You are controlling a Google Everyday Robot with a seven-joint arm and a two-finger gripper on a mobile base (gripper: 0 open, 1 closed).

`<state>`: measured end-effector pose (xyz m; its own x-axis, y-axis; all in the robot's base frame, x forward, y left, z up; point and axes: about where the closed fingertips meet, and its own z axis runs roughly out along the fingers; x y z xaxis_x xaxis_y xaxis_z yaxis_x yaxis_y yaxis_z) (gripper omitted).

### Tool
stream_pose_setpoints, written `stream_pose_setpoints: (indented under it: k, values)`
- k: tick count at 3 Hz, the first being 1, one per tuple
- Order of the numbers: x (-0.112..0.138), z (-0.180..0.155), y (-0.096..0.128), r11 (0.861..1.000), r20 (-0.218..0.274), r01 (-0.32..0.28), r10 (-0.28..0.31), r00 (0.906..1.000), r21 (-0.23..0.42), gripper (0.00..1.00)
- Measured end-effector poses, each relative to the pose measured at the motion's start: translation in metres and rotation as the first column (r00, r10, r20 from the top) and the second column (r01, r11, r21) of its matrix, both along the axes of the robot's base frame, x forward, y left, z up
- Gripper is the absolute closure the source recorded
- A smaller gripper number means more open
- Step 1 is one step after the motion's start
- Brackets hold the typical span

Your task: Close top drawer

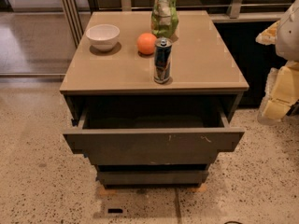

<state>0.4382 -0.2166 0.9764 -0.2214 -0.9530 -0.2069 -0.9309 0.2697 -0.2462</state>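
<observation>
My gripper will push off-centre, and the drawer will go straight in until flush, because the top drawer's front panel [154, 146] sits square to the cabinet's front edge [154, 90].
The top drawer [140, 146] of a grey-brown cabinet stands pulled out toward me. Its flat front panel has small pale scratch marks right of centre, and its dark inside looks empty. My gripper [279, 94] shows as white and pale yellow parts at the right edge of the view. It hangs beside the cabinet's right side, well above the open drawer, and does not touch the drawer.
On the cabinet top [205, 64] stand a white bowl [103, 35], an orange [146, 43], a blue drink can [162, 60] and a green bag [164, 10]. Lower drawer fronts [152, 176] sit below the open one. The cabinet stands on speckled floor [37, 181]; a dark unit [247, 50] stands right behind it.
</observation>
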Motion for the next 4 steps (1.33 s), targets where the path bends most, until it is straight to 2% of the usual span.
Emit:
stream_pose_setpoints:
  k: [1,2,3,4]
  values:
    - [0.0,0.0,0.0,1.0,0.0,0.0,0.0,1.0,0.0,0.0]
    - [0.0,-0.004,0.0,1.0,0.007,0.001,-0.001,1.0,0.008,0.23]
    - [0.0,-0.038,-0.001,0.999,-0.003,0.002,-0.001,1.0,0.051,0.46]
    - [0.003,-0.088,0.0,0.991,-0.034,-0.01,0.014,0.9993,0.131,0.7]
